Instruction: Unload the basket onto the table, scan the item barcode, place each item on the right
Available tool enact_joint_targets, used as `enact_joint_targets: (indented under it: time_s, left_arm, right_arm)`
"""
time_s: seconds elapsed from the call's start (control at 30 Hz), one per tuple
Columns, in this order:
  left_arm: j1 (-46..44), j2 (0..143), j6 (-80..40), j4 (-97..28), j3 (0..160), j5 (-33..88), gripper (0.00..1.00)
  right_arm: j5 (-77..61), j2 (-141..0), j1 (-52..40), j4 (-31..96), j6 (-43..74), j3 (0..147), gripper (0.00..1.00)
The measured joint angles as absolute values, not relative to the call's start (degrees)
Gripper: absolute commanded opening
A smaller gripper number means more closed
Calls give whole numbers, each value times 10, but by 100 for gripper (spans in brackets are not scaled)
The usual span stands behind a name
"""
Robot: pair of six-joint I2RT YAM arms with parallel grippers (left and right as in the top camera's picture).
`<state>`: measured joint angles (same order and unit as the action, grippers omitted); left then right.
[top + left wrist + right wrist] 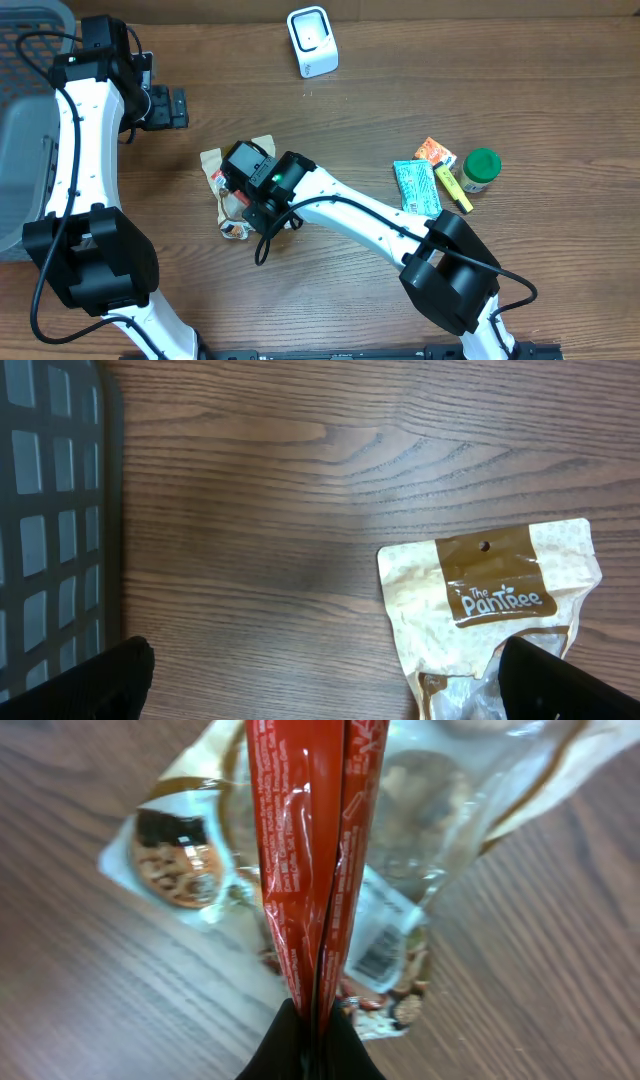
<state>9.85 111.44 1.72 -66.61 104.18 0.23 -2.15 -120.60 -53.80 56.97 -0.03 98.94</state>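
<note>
The red packet partway (pixel 316 945) along its body is being pinched and creased by my right gripper. I should put the packet down on the pouch and take it by its end before scanning.
My right gripper (pixel 314 1020) is shut on the lower edge of a narrow red packet (pixel 310 850), which stands edge-on from its jaws. Beneath it on the table lies a beige and brown "The Pantree" snack pouch (pixel 430 810) with a clear window and a small barcode label (pixel 378 955). From overhead the right gripper (pixel 232 182) sits over that pouch (pixel 213 160) at the table's middle left. The white scanner (pixel 313 42) stands at the far centre. My left gripper (pixel 180 107) is open and empty, its fingers (pixel 100 685) wide apart, with the pouch (pixel 490 610) by its right finger.
A grey mesh basket (pixel 25 120) fills the far left and shows again as the basket (pixel 50 510) in the left wrist view. To the right lie a green packet (pixel 417 187), an orange packet (pixel 435 152), a yellow tube (pixel 455 190) and a green-lidded jar (pixel 480 170).
</note>
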Motion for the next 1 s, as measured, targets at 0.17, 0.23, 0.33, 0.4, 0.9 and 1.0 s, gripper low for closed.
enact_joint_targets:
  time_s: [0.17, 0.23, 0.33, 0.4, 0.9, 1.0]
  left_arm:
    - [98, 1114, 17, -666, 1042, 3, 99]
    - [98, 1114, 17, -666, 1042, 3, 99]
    - [98, 1114, 17, -666, 1042, 2, 100]
    - [98, 1114, 17, -666, 1042, 3, 100]
    - [98, 1114, 17, -666, 1042, 3, 100]
    - [98, 1114, 17, -666, 1042, 3, 100]
  right_arm:
    - [-10, -1206, -533, 571, -1, 989, 4]
    - [-8, -1206, -533, 579, -1, 989, 4]
    - [-7, -1206, -533, 594, -2, 989, 4]
    - [-6, -1206, -533, 602, -2, 989, 4]
    - [-6, -1206, -533, 604, -2, 956, 6]
    - [-6, -1206, -533, 601, -1, 950, 18]
